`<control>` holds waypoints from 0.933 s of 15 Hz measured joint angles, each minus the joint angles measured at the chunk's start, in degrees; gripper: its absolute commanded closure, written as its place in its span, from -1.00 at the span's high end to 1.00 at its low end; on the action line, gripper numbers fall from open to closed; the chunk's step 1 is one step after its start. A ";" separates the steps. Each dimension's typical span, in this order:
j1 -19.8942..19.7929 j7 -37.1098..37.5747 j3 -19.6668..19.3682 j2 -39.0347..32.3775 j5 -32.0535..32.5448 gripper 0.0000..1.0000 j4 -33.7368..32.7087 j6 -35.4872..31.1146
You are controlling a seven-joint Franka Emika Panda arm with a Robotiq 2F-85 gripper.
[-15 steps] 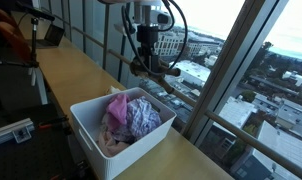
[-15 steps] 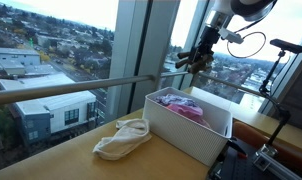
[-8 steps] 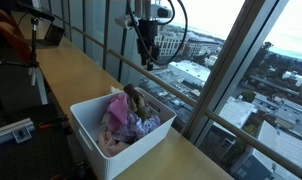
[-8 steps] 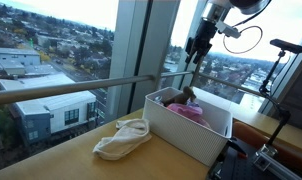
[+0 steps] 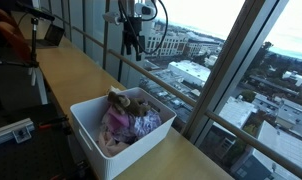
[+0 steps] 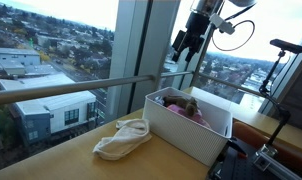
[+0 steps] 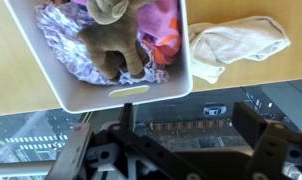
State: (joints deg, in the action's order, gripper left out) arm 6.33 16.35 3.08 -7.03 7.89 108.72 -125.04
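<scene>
I should swing back over the counter and go down onto the cream cloth, because my gripper's open fingers hang toward the window glass, beyond the counter's edge.
A brown plush toy lies on top of pink and purple clothes inside a white bin on the wooden counter. My gripper hangs high above the bin, close to the window glass. Its jaws stand wide open with nothing between them. Through the gap the wrist view shows only the city outside. A cream cloth lies on the counter beside the bin.
A horizontal rail and slanted window frames run along the counter's window side. A tripod and gear stand at the counter's far end, and a black stand rises behind the bin.
The gripper opened and let go of the brown plush toy, which dropped into the bin onto the clothes. The arm then rose and moved along the window, away from the bin.
</scene>
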 measured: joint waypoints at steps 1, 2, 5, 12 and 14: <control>0.78 0.09 0.64 -0.42 0.08 1.00 0.27 0.00; 1.66 0.18 1.28 -0.90 0.27 1.00 0.71 -0.03; 4.59 0.69 3.19 -3.09 2.82 1.00 2.42 -0.65; 11.36 -0.51 5.21 -8.32 15.35 1.00 6.24 -2.37; 12.20 -3.11 5.25 -8.58 18.35 1.00 7.35 -2.36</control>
State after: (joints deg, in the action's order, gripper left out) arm 18.53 13.23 8.33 -15.61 26.24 116.08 -127.40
